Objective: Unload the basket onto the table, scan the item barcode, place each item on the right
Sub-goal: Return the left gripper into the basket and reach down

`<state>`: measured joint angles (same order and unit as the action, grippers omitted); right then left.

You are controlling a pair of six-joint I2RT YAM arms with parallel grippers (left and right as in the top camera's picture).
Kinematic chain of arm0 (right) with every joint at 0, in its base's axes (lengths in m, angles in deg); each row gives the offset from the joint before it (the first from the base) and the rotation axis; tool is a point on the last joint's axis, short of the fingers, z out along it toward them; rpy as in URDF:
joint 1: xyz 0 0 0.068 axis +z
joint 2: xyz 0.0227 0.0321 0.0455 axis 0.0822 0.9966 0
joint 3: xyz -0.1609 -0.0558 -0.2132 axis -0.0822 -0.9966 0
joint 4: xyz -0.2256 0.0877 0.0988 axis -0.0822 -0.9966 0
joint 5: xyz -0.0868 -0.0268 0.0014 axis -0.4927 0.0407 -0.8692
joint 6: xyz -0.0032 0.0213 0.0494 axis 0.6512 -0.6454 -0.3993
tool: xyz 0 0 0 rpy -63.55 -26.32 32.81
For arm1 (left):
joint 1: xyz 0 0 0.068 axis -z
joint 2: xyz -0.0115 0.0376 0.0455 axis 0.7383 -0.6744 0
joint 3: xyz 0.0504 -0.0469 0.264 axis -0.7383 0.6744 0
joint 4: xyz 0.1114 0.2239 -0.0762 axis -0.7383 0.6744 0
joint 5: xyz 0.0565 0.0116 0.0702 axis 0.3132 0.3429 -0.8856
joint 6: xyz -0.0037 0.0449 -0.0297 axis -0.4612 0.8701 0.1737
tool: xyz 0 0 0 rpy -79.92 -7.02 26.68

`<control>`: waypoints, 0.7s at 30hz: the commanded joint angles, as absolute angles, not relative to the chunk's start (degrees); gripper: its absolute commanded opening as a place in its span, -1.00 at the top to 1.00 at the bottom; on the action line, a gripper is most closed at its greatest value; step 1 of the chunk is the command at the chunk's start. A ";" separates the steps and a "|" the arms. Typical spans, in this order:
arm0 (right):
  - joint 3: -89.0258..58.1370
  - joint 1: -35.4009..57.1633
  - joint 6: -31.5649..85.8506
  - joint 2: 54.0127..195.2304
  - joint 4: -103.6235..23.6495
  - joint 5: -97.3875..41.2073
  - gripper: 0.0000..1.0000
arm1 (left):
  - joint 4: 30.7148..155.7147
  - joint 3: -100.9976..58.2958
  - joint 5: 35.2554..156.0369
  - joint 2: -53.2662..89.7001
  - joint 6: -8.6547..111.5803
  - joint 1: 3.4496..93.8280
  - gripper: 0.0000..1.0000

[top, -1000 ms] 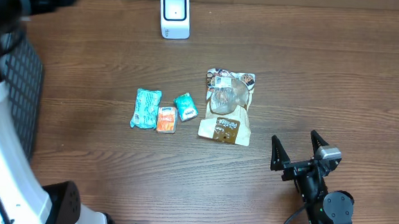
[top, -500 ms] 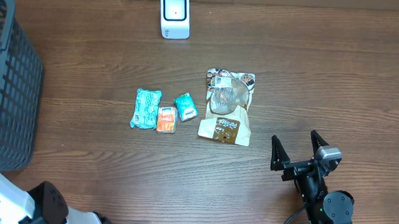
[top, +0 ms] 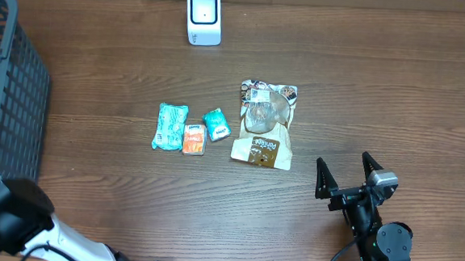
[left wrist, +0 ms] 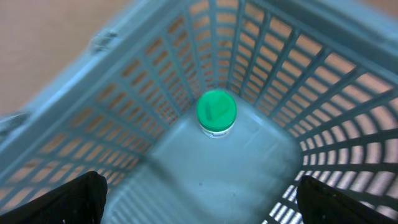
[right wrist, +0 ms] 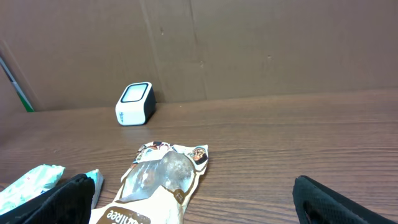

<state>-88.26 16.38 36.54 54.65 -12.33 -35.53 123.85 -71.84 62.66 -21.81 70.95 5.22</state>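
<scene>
My left gripper's open fingers are centred on the green-lidded jar (left wrist: 216, 122), which stands alone. They should keep lowering until on either side of its lid (left wrist: 216, 108), then close.
The white barcode scanner (top: 204, 17) stands at the table's far edge, also in the right wrist view as the scanner (right wrist: 135, 104). Mid-table lie a brown-and-white pouch (top: 265, 123), a teal packet (top: 170, 126), an orange packet (top: 194, 139) and a small teal packet (top: 217, 124). My right gripper (top: 347, 176) rests open near the front edge, right of the pouch (right wrist: 155, 180), nothing between its fingers. My left gripper (left wrist: 199, 208) hangs open over a grey basket (left wrist: 311, 93), looking down on a green-lidded jar (left wrist: 216, 112) on its floor.
The grey basket (top: 12, 93) takes up the table's left side. My left arm (top: 9, 214) fills the near-left corner of the overhead view. A brown cardboard wall (right wrist: 249, 43) stands behind the scanner.
My left arm has swung from the far-left corner down to the near-left corner, uncovering the basket. The right arm and the packets on the table have not moved.
</scene>
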 commanded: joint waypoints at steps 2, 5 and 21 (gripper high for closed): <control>-88.85 16.23 36.34 54.19 -12.00 -36.08 -1.00 | 122.75 -71.23 63.76 -28.72 74.45 5.39 -0.99; -88.85 16.23 36.34 54.19 -12.00 -36.08 -1.00 | 122.25 -71.23 60.43 -32.13 73.96 5.39 -0.99; -88.85 16.23 36.34 54.19 -12.00 -36.08 -1.00 | 110.73 -71.21 63.63 -44.55 79.04 5.53 -0.99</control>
